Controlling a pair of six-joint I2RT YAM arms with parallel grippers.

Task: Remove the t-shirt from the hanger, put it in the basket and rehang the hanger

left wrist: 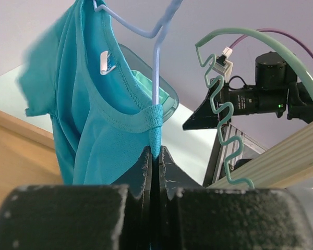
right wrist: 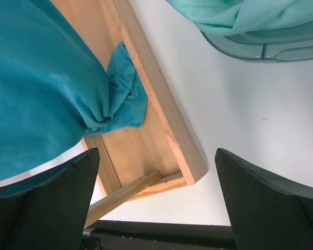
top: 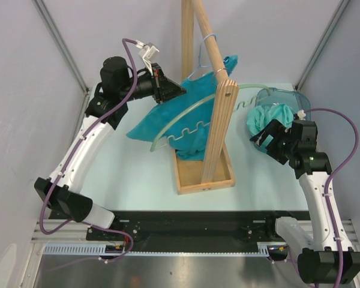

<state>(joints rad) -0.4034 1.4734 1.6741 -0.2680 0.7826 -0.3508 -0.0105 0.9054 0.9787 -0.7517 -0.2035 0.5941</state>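
My left gripper is pinching the collar together with the wire hanger (left wrist: 155,111), so it should bring both down and move the hanger's neck (left wrist: 168,15) to my right gripper.
A teal t-shirt (top: 162,120) hangs on a thin light-blue wire hanger (top: 205,51) hooked over the sloping rod of a wooden rack (top: 219,126). My left gripper (top: 179,91) is shut on the shirt's collar. In the left wrist view the collar fold is pinched between the fingertips of my left gripper (left wrist: 156,151), right where the wire hanger (left wrist: 156,62) passes through the t-shirt (left wrist: 83,114). My right gripper (top: 265,137) is open and empty to the right of the rack. The right wrist view shows my right gripper (right wrist: 156,153) above the table, with the shirt's lower part (right wrist: 36,94) at the left.
A green plastic hanger (top: 186,117) with a wavy edge arcs across the rack; it also shows in the left wrist view (left wrist: 219,104). The rack's wooden base tray (top: 195,183) lies mid-table. A clear bin (top: 288,96) with a pale teal cloth (top: 267,117) stands at the back right.
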